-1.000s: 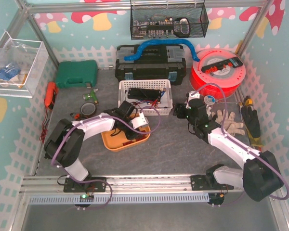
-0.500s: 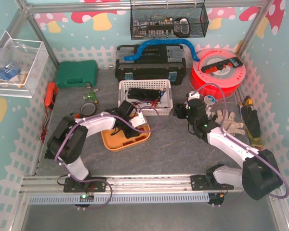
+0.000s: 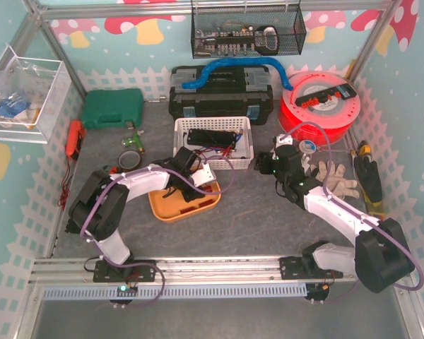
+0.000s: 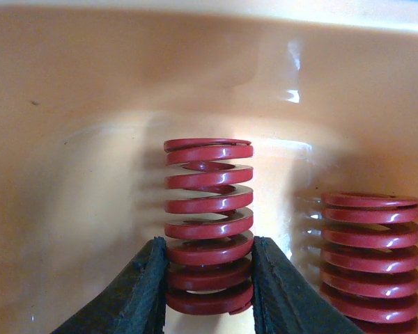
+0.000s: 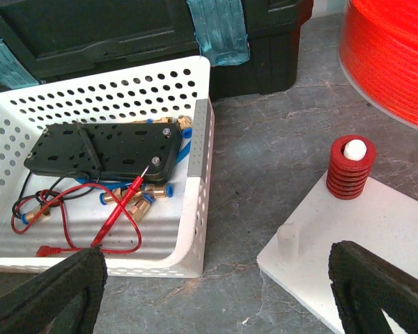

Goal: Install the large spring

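My left gripper is holding the red spring's lower coils (image 4: 209, 277) far from the white plate. So my right gripper should grab the upper coils (image 4: 209, 165) and carry the spring to the plate.
In the left wrist view my left gripper (image 4: 209, 245) is shut on the lower coils of a red spring (image 4: 209, 182) inside the orange tray (image 4: 76, 139). A second red spring (image 4: 370, 257) lies just to its right. From above, the left gripper (image 3: 191, 192) is down in the tray (image 3: 164, 210). My right gripper (image 5: 216, 292) is open and empty, hovering over the grey tabletop. In front of it lies a white plate (image 5: 376, 257) with a bare white peg (image 5: 288, 241) and a small red spring (image 5: 349, 169) seated on another peg.
A white perforated basket (image 5: 203, 149) with a black block, red leads and brass fittings stands left of the plate; it also shows from above (image 3: 213, 123). Behind are a black toolbox (image 3: 219, 95) and a red cable reel (image 3: 319, 106). Gloves (image 3: 337, 180) lie at the right.
The left arm has shifted slightly over the tray, its gripper staying low in it. The right arm has barely moved.
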### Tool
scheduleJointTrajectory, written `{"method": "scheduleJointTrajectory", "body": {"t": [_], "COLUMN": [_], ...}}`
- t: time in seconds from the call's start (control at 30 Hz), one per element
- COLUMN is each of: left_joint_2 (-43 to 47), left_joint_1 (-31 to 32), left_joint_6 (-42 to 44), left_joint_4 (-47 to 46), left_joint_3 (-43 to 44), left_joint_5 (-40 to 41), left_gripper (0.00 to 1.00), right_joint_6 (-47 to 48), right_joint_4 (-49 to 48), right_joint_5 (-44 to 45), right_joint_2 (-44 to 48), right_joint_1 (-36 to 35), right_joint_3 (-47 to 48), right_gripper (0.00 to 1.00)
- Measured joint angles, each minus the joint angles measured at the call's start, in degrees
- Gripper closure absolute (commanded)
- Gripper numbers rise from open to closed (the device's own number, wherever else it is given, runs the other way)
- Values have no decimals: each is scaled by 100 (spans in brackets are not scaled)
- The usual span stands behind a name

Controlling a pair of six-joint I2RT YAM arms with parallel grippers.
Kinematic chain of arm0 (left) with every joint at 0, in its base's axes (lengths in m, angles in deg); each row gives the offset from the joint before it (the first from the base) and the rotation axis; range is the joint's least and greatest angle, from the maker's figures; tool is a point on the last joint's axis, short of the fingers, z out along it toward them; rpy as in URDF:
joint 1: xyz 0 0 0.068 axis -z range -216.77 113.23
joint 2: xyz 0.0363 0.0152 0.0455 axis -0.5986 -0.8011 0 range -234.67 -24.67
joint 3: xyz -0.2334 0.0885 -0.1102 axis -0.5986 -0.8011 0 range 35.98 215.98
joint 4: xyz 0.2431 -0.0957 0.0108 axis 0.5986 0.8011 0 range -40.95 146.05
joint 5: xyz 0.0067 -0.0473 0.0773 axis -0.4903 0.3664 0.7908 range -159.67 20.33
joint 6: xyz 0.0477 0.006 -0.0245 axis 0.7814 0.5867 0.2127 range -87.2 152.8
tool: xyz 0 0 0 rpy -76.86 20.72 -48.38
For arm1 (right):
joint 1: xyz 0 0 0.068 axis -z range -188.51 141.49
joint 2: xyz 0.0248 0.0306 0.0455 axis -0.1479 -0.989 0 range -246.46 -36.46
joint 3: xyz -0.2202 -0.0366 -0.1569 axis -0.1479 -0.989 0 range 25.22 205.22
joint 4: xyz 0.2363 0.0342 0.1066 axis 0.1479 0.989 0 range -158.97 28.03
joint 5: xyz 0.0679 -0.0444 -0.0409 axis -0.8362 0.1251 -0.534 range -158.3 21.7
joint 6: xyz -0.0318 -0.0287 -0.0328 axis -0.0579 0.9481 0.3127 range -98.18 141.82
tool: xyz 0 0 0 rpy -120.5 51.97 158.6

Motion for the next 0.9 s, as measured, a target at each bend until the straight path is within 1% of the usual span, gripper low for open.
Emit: {"method": "scheduleJointTrajectory", "body": {"t": [0.2,0.37,0.53,0.63,0.77,0.9], "left_joint_2": [35,476,1209,1624,2190,2787], "left_joint_1": [-4,-13,11,59,162,358], "left_joint_6": [9,-33,-188,-332,-739,-1305], "left_joint_4": [-22,-24,-118,-243,-555,-1296], "left_joint_3": [-15,-173,-304,-389,-522,-813], "left_joint_5": [50,87,188,293,470,691], "left_gripper": [92,99,100,100,100,100], "right_joint_6": [0,0,20,63,96,74], "right_joint_4": [2,20,63,133,234,234], "right_joint_5": [-4,-39,-197,-505,-1228,-2210], "right_joint_2": [2,17,131,190,195,160], "right_joint_1": [0,0,0,2,2,0], "right_joint_3": [0,0,2,31,234,514], "right_gripper": [13,13,14,14,15,16]}}
